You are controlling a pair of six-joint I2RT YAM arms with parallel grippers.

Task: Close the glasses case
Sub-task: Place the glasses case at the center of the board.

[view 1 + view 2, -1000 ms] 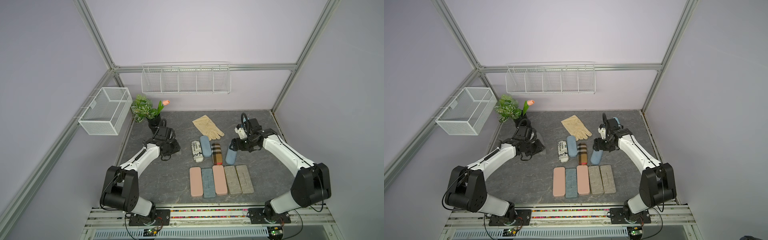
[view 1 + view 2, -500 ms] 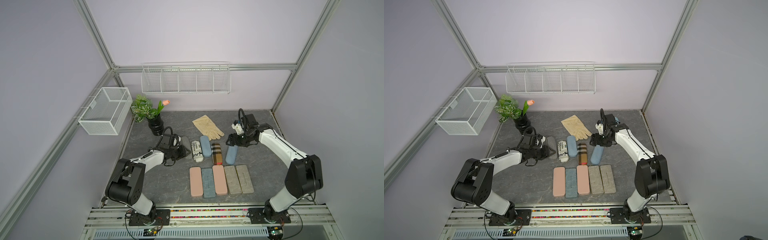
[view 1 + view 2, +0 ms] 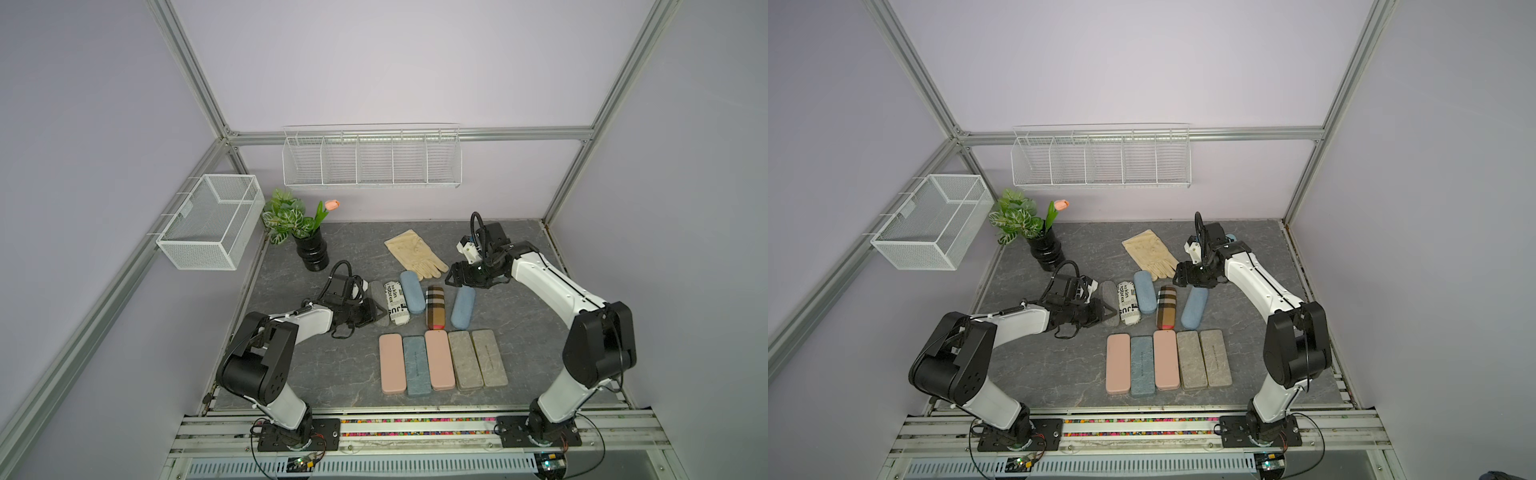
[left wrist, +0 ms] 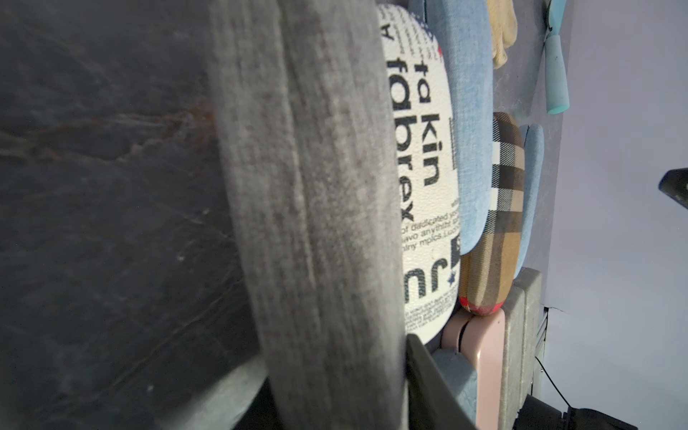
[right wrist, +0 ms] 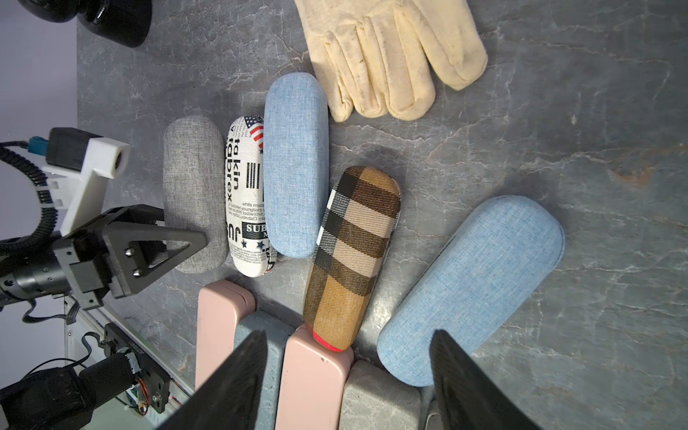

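Observation:
I should push the blue case's far end [image 3: 409,275] toward the flat cases with my right gripper, because the blue case [image 3: 413,296] beside the newsprint case sits back from the row.
The grey fabric glasses case [image 3: 375,291] [image 3: 1108,294] lies at the left end of a row of cases, touching a newsprint case [image 3: 395,306]. My left gripper [image 3: 372,313] [image 3: 1106,312] is shut on its near end; one dark triangular finger [image 5: 167,242] lies over its top. In the left wrist view the grey case [image 4: 316,186] fills the gap of the left gripper [image 4: 335,391], and its two halves look pressed together along the seam. My right gripper [image 3: 453,278] [image 5: 350,342] hangs open above the cases, near the glove, holding nothing.
Beside the newsprint case lie a blue case [image 3: 412,291], a plaid case [image 3: 435,308] and another blue case [image 3: 463,307]. Several flat cases [image 3: 440,359] line the front. A cream glove [image 3: 415,253], a black vase with a plant [image 3: 313,251] and wire baskets [image 3: 210,222] sit behind.
My left arm swung from beside the vase toward the middle, bringing the grey case up against the newsprint case. My right gripper drew back from above the blue case toward the glove.

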